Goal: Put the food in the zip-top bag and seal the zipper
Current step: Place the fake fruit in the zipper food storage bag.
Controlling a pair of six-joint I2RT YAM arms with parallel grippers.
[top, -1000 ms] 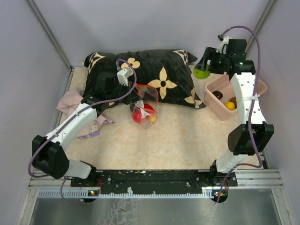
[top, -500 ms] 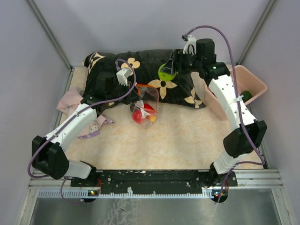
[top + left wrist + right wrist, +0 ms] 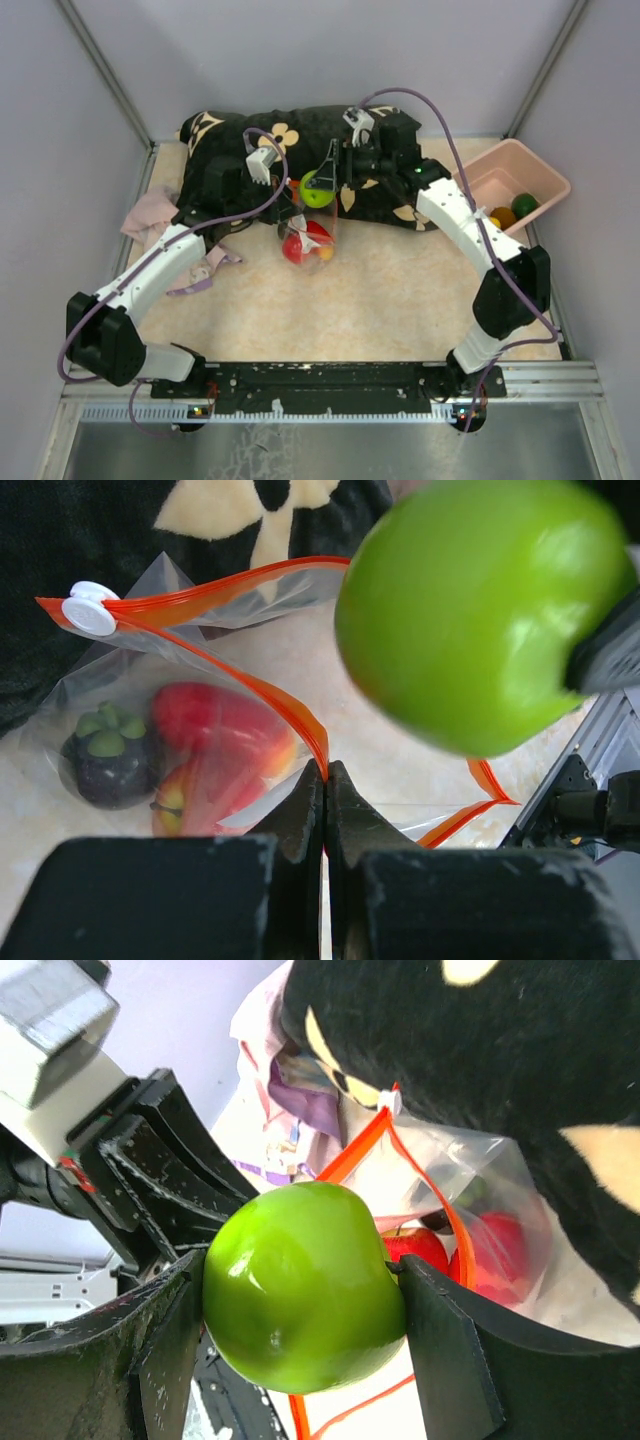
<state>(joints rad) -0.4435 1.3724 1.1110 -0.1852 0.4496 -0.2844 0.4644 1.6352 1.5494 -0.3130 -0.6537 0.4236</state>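
I go on lowering the green apple with my right gripper until it sits inside the bag's opening, as my left gripper is holding the orange zipper strip open under the apple.
The clear zip-top bag lies in front of the pillow with its mouth held open. My left gripper is shut on the orange zipper strip, near its middle. A white slider sits at the strip's far end. Inside the bag lie red fruits and a dark mangosteen. My right gripper is shut on a green apple, which hangs just above the bag's mouth; in the left wrist view the green apple fills the upper right.
A black flowered pillow lies along the back. The pink bin at the right holds an orange fruit and a dark green one. A pink cloth lies under the left arm.
My right arm has carried the green apple from beside the pink bin leftward across the pillow to above the bag's mouth. The left gripper and bag have stayed put.
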